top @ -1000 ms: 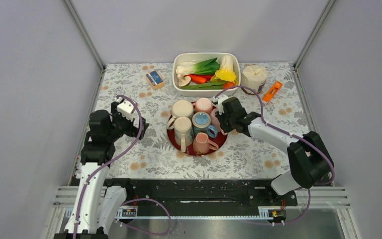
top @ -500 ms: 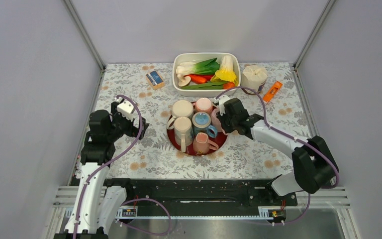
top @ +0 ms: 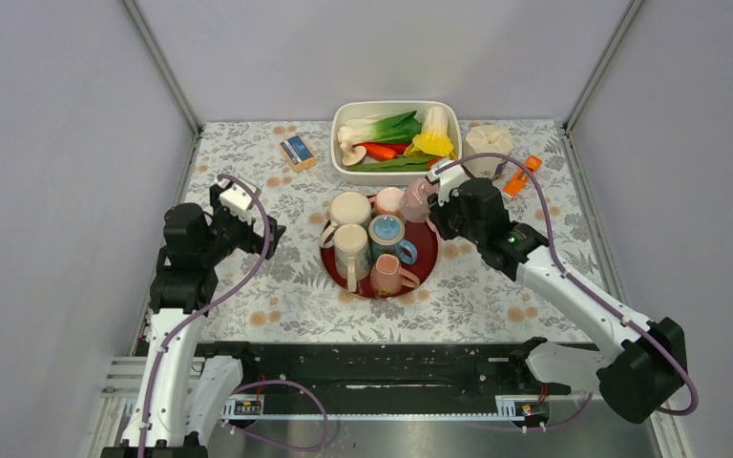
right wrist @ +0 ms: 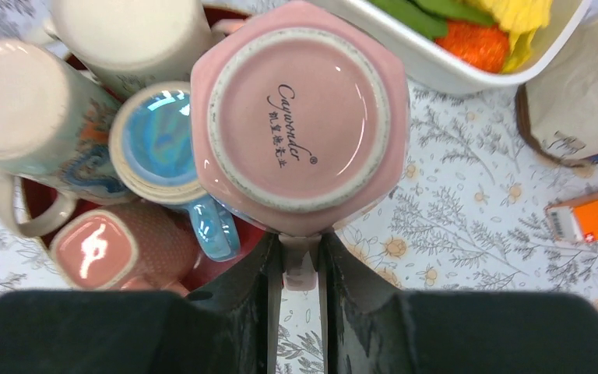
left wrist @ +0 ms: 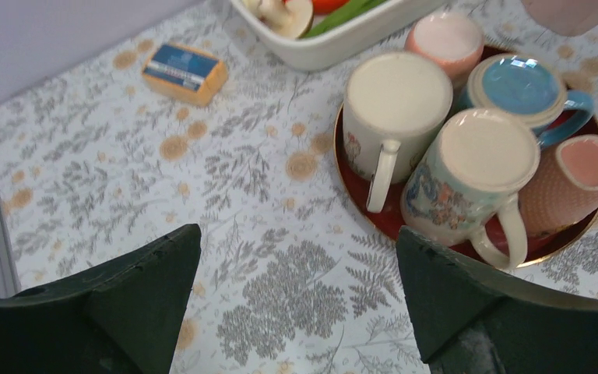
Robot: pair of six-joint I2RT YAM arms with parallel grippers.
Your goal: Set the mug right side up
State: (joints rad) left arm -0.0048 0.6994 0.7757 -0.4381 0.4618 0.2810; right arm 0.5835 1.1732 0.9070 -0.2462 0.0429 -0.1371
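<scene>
My right gripper has the pink hexagonal mug hanging from it with the base up, so I should tip the mug onto its side next and hand its handle to my open left gripper.
My right gripper is shut on the handle of a pink hexagonal mug. The mug hangs upside down, its stamped base facing the wrist camera. In the top view the mug is lifted off the back right of the red tray, with the right gripper just to the right of it. Several other mugs stand bottom-up on the tray: cream, floral, blue and a pink square one. My left gripper is open and empty over the tablecloth, left of the tray.
A white bin of toy vegetables sits behind the tray. A small box lies at the back left. A paper-wrapped bundle and an orange item lie at the back right. Walls close both sides.
The right arm has raised the pink mug off the tray's right side and carried it straight up. The left arm has hardly moved.
</scene>
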